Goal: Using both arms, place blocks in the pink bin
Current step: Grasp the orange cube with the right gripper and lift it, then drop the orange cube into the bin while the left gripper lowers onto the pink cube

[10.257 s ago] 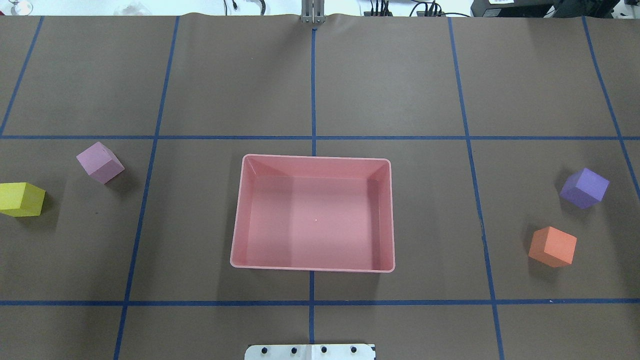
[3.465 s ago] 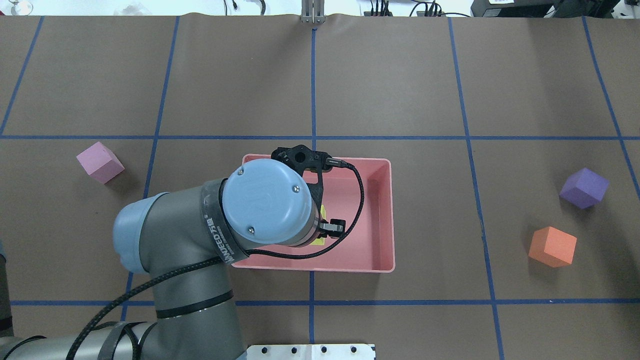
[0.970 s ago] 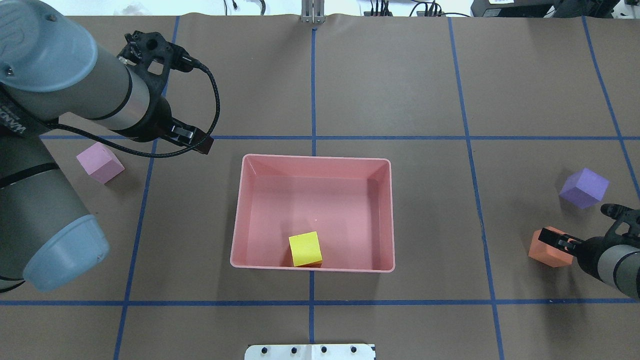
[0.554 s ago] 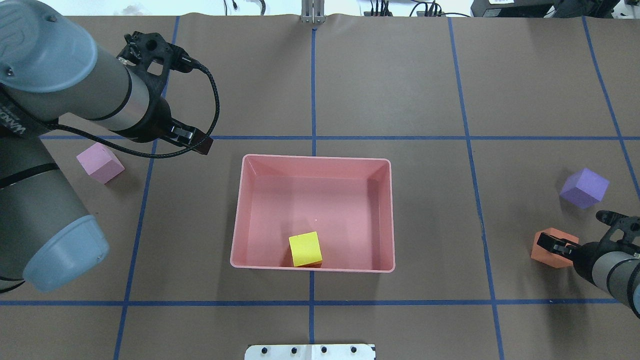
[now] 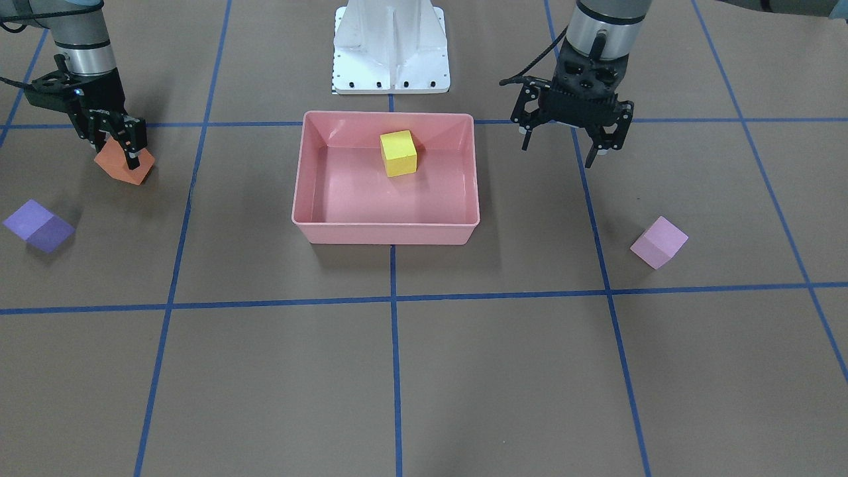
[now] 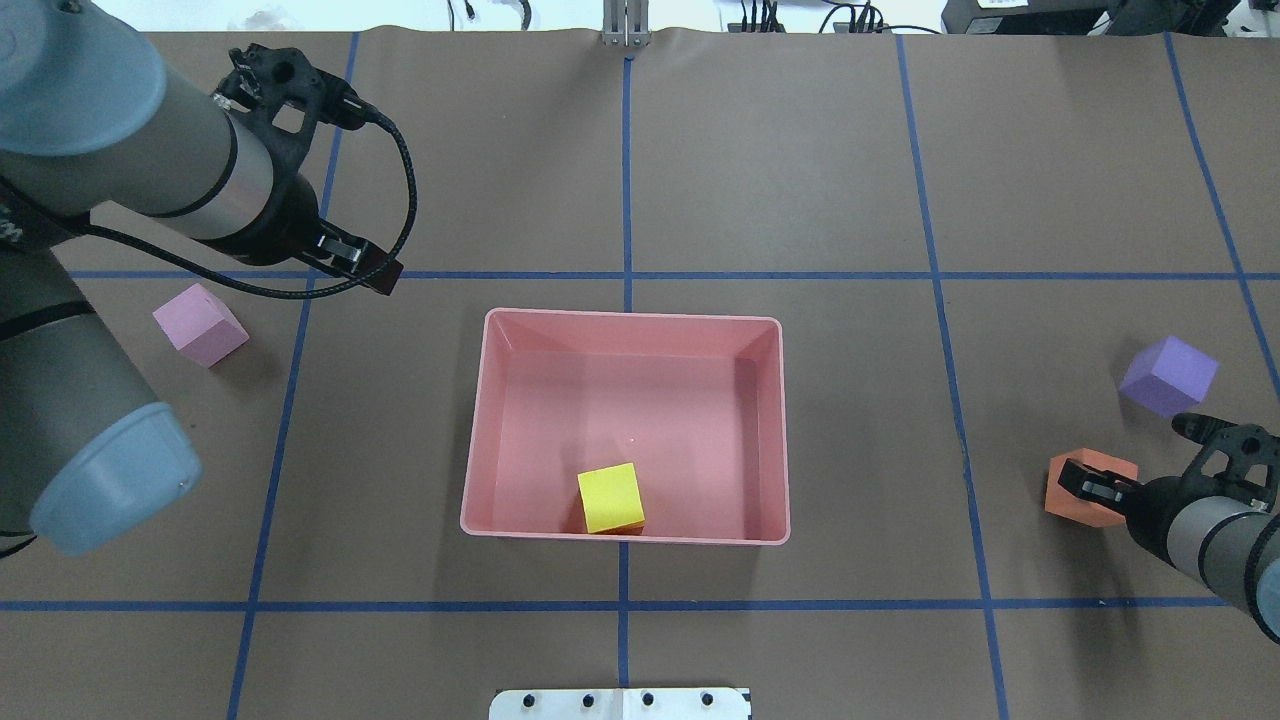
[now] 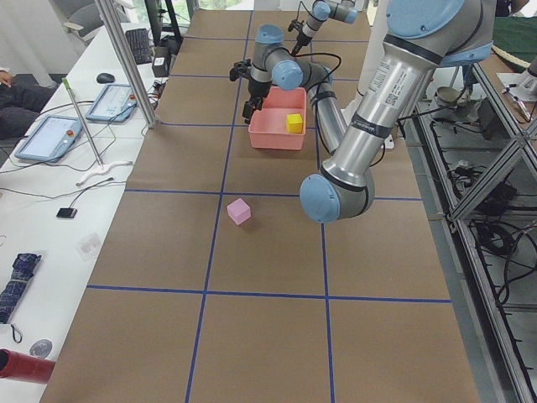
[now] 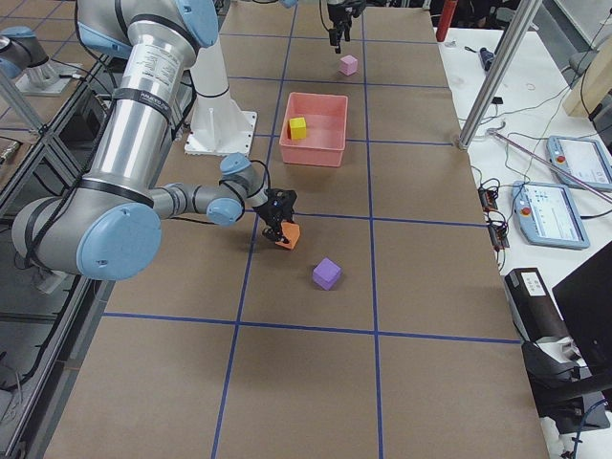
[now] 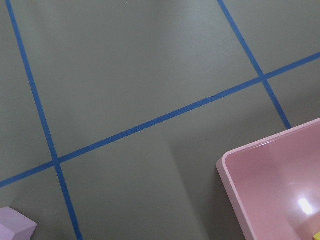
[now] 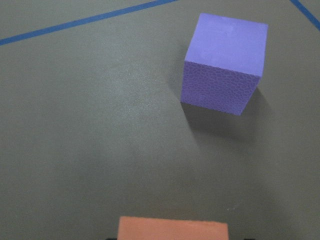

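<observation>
The bottom of the bin [image 5: 358,193] beside the yellow block is free for the release, so the robot's right gripper should keep carrying the orange block [image 5: 119,165] until it can drop into the pink bin from above.
The pink bin [image 6: 474,430] sits mid-table with the yellow block [image 6: 611,497] inside, against its near wall. My right gripper [image 5: 118,151] is shut on the orange block [image 5: 126,168], which looks tilted low over the table; the right wrist view shows the orange block's top edge [image 10: 172,229] at the bottom. Just beyond it lies the purple block [image 6: 1168,375]. My left gripper [image 5: 566,144] hangs open and empty above the table, between the bin and the pale pink-lilac block [image 6: 200,324].
The white pedestal base [image 5: 389,46] stands behind the bin on the robot's side. Blue tape lines grid the brown table cover. Desks with tablets [image 7: 50,134] and a metal pole [image 7: 126,59] line the operators' side.
The yellow block went from the table's left into the bin. My left arm drew back left. My right gripper closed on the orange block, which shifted slightly toward the bin.
</observation>
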